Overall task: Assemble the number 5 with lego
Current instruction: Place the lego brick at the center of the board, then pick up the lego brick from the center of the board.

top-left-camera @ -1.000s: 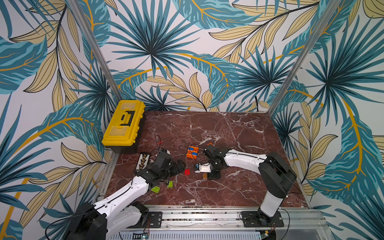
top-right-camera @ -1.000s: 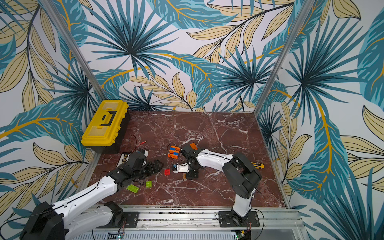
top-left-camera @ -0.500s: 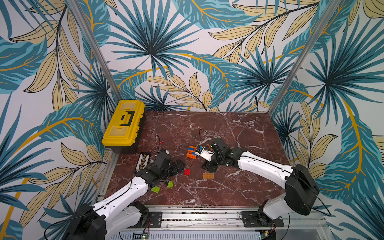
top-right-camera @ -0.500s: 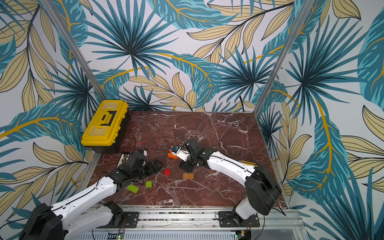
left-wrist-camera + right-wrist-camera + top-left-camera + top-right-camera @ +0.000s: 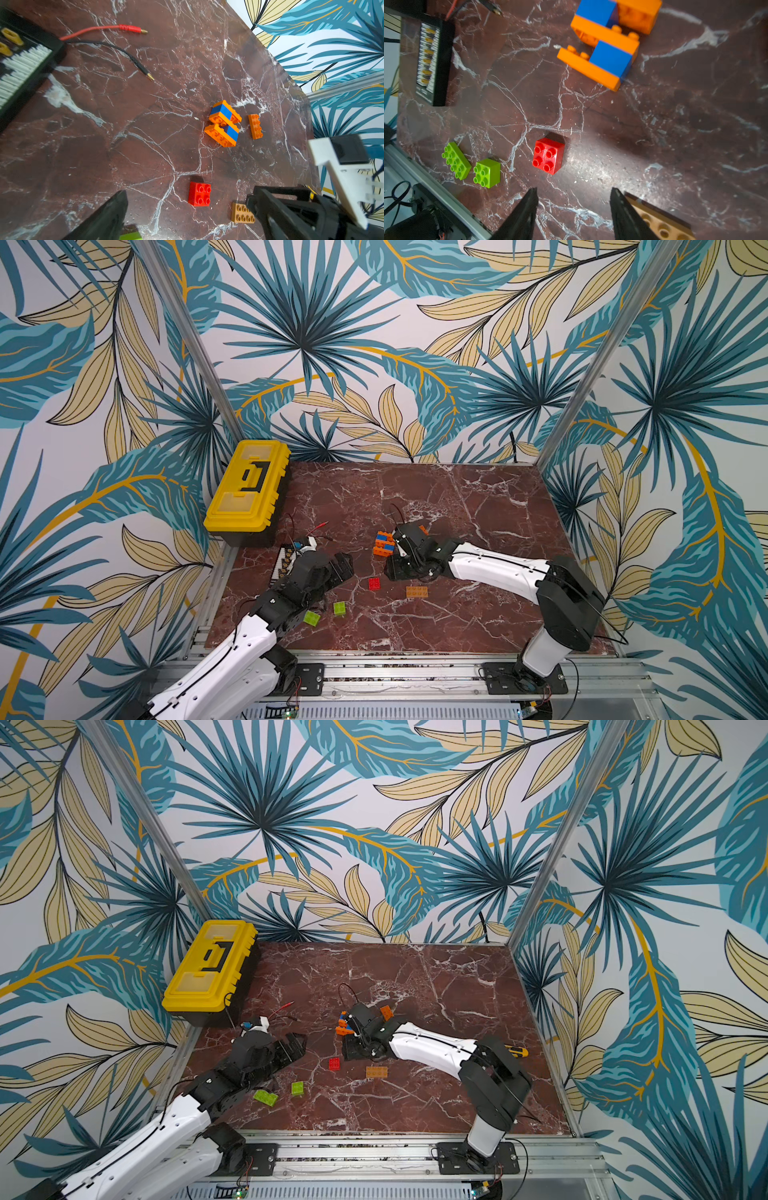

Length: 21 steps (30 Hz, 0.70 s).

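Observation:
I keep moving my right gripper toward the red brick standing clear (image 5: 373, 583) of the tan brick and the assembly, and close it on the red brick's sides.
An orange-and-blue lego assembly (image 5: 383, 543) (image 5: 345, 1025) (image 5: 224, 123) (image 5: 608, 45) lies mid-table, with a loose orange brick (image 5: 423, 529) (image 5: 255, 126) to the right of it. In front lie a red brick (image 5: 374, 583) (image 5: 199, 194) (image 5: 548, 155) and a tan brick (image 5: 417, 591) (image 5: 242, 213) (image 5: 660, 224). Two lime green bricks (image 5: 311, 617) (image 5: 339, 608) (image 5: 455, 161) (image 5: 486, 172) sit near the front left. My right gripper (image 5: 395, 573) (image 5: 574, 193) hangs open and empty between the assembly and the tan brick. My left gripper (image 5: 344, 565) (image 5: 187, 199) is wide open, left of the red brick.
A yellow toolbox (image 5: 248, 485) stands at the back left. A black connector board (image 5: 286, 562) (image 5: 25, 62) with red and black leads (image 5: 124, 28) lies beside my left arm. A yellow utility knife (image 5: 515, 1051) lies behind my right arm's elbow.
My right arm has swung out and stretched, its gripper has come off the tan brick and opened wider, and the brick now lies flat and free. The left arm has risen and moved a little to the side.

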Available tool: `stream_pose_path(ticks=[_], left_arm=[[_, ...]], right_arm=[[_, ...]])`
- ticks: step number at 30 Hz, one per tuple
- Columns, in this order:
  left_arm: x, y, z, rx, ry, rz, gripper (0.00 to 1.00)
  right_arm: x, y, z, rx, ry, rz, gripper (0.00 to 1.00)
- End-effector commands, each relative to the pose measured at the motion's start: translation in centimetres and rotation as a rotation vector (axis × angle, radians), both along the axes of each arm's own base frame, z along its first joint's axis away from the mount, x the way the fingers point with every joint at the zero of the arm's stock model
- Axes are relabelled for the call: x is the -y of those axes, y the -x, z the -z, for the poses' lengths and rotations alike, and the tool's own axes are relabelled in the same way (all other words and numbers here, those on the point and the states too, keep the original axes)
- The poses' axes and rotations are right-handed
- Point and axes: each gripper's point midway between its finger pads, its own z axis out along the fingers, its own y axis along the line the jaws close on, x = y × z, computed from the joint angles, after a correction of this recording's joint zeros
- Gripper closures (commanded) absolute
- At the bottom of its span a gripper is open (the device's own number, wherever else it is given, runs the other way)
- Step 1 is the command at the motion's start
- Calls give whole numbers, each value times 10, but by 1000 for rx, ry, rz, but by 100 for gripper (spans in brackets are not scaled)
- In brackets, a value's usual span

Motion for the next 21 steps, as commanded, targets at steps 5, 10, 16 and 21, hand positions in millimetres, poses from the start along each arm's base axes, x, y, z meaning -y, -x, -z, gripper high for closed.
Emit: stream_pose_path(ticks=[5, 10, 16, 21], left_arm=[[-27, 12, 19, -48, -76, -99, 0], [-32, 14, 20, -46, -77, -122, 0], [-33, 15, 21, -47, -82, -123, 0], [-35, 17, 23, -52, -80, -131, 0]], right_arm=[[-13, 2, 5, -5, 110, 65, 41], [-21, -1, 9, 9, 192, 64, 41], [-33, -1, 13, 14, 223, 52, 39], [-41, 3, 24, -20, 236, 40, 39]])
